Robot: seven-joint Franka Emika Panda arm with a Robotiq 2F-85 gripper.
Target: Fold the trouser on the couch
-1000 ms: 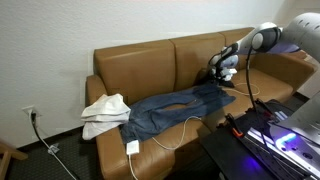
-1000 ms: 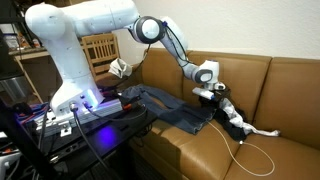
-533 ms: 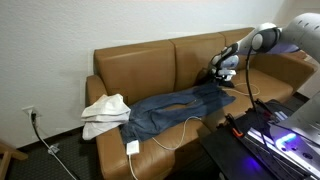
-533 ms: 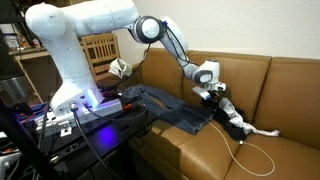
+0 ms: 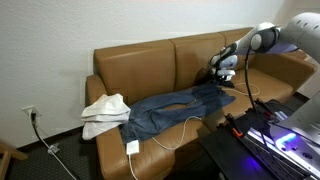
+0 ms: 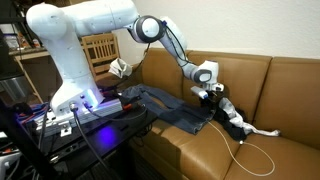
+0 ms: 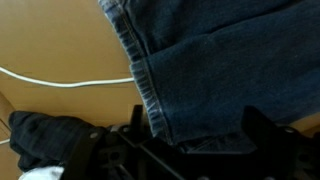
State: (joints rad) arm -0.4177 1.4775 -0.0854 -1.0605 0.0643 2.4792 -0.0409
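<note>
The trouser's stitched hem (image 7: pixel 138 62) runs at a slant past my open gripper's fingers. My gripper should therefore turn to line up squarely with the hem before it pinches the leg's corner (image 7: pixel 172 138) and lifts it.
The blue denim trouser (image 5: pixel 170 108) lies spread flat along the seat of the brown leather couch (image 5: pixel 150 62); it also shows in an exterior view (image 6: pixel 170 112). My gripper (image 5: pixel 222 76) is down at one end of the trouser, also seen in an exterior view (image 6: pixel 210 92). In the wrist view the denim (image 7: pixel 220 60) with its stitched hem fills the gap between my two dark fingers (image 7: pixel 137 118), which stand wide apart. My gripper (image 7: pixel 195 122) is open above the cloth.
A white bundle of cloth (image 5: pixel 105 112) lies at the other end of the couch. A white cable (image 5: pixel 178 134) runs over the seat front to a small white box; it also crosses the wrist view (image 7: pixel 60 80). A dark garment (image 7: pixel 40 140) lies beside the gripper.
</note>
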